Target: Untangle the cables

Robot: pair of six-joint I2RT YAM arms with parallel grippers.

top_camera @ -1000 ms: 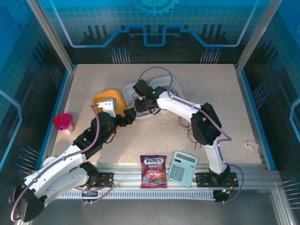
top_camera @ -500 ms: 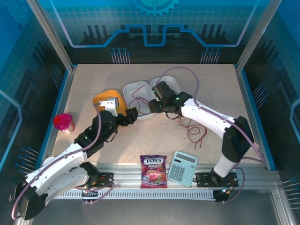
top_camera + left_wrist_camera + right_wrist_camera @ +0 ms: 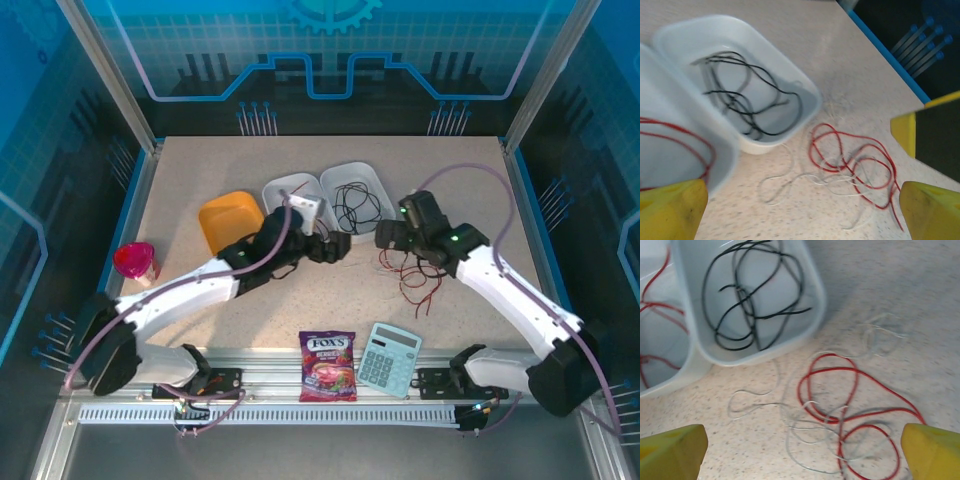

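My right gripper is about to take the red cable's side [image 3: 916, 412] away from the trays and pull it clear, because the red cable's loops cross [image 3: 841, 421] the pale cable.
Red and pale whitish cables [image 3: 412, 277] lie in a loose tangle on the table, right of the trays; the same cables [image 3: 855, 165] [image 3: 847, 407] show in both wrist views. Black cables [image 3: 354, 204] [image 3: 745, 97] [image 3: 747, 292] are coiled in the right white tray [image 3: 372, 182]. A red cable [image 3: 293, 193] [image 3: 652, 307] lies in the left white tray [image 3: 272, 190]. My left gripper [image 3: 335, 248] [image 3: 802, 215] hangs open just in front of the trays, nothing between its yellow fingertips [image 3: 670, 210]. My right gripper [image 3: 386, 238] [image 3: 801, 455] is open above the tangle's left edge.
An orange bowl [image 3: 230, 221] sits left of the trays and a pink cup [image 3: 135, 262] stands at the left edge. A candy bag [image 3: 327, 366] and a calculator [image 3: 390, 358] lie at the near edge. A small pale object [image 3: 540, 308] rests at the right edge.
My right gripper has drawn back from over the trays to the right and opened wide; black cables now show in the right tray. My left arm has moved right, away from the orange bowl.
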